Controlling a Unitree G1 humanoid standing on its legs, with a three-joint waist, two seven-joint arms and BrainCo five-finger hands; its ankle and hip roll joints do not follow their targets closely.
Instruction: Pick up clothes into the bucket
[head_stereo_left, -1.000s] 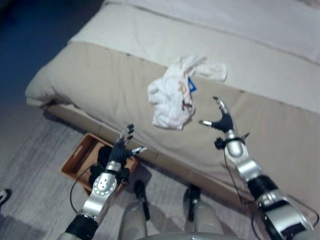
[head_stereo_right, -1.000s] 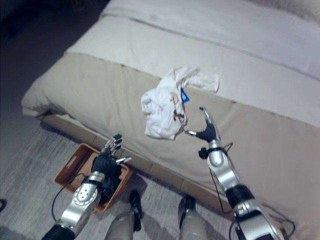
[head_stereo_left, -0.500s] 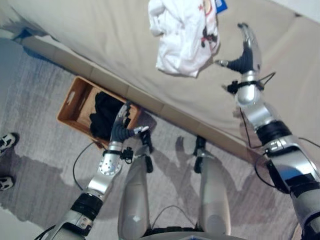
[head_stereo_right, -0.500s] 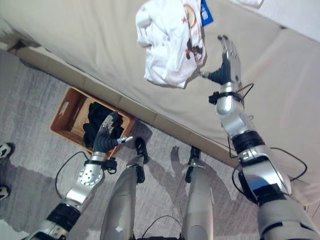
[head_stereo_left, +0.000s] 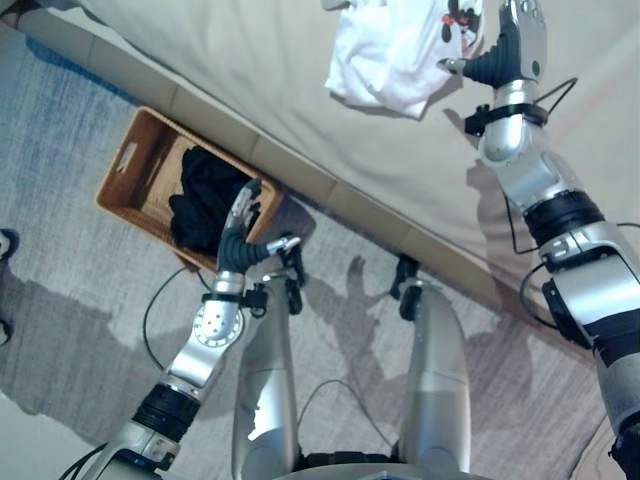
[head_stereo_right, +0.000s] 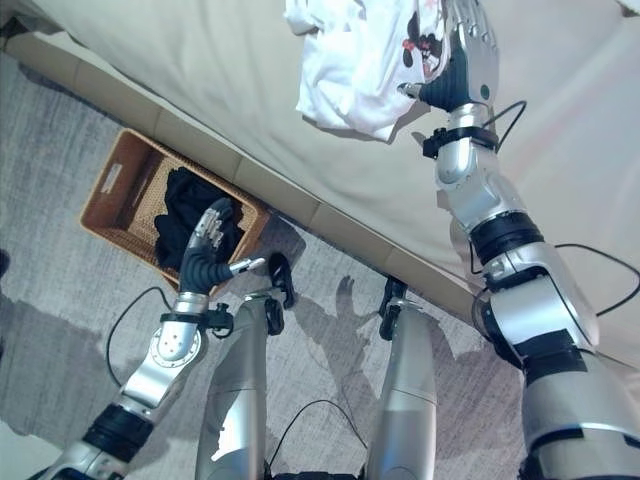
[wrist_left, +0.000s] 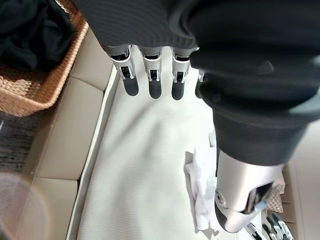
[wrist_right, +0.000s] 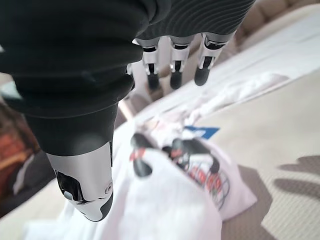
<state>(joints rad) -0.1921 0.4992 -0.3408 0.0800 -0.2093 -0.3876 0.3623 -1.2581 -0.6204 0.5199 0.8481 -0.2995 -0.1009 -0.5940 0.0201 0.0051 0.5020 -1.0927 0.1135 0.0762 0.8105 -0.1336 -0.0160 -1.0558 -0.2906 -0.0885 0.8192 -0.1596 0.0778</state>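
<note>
I expect the white garment (head_stereo_left: 385, 52) to sag over the black clothes and hang over the basket's rim when I lower it, because it lies in limp folds (head_stereo_left: 400, 92).
A crumpled white garment (head_stereo_left: 385, 60) with a red and black print lies on the beige bed cover (head_stereo_left: 250, 70). My right hand (head_stereo_left: 508, 48) is open just right of it, fingers straight and the thumb at the cloth's edge. In the right wrist view the garment (wrist_right: 170, 200) lies below the fingers (wrist_right: 172, 67). A woven brown basket (head_stereo_left: 122, 160) stands on the floor against the bed, with black clothes (head_stereo_left: 205, 195) in it. My left hand (head_stereo_left: 240, 235) hovers open by the basket's near corner and holds nothing. The left wrist view shows the basket (wrist_left: 45, 82).
The bed's padded base (head_stereo_left: 330, 195) runs diagonally between the basket and the mattress. Grey carpet (head_stereo_left: 80, 330) covers the floor. A person's shoe (head_stereo_left: 4, 243) shows at the far left edge.
The camera has tilted down towards the floor. My right hand has closed in on the white garment's right edge. The left hand stays by the basket.
</note>
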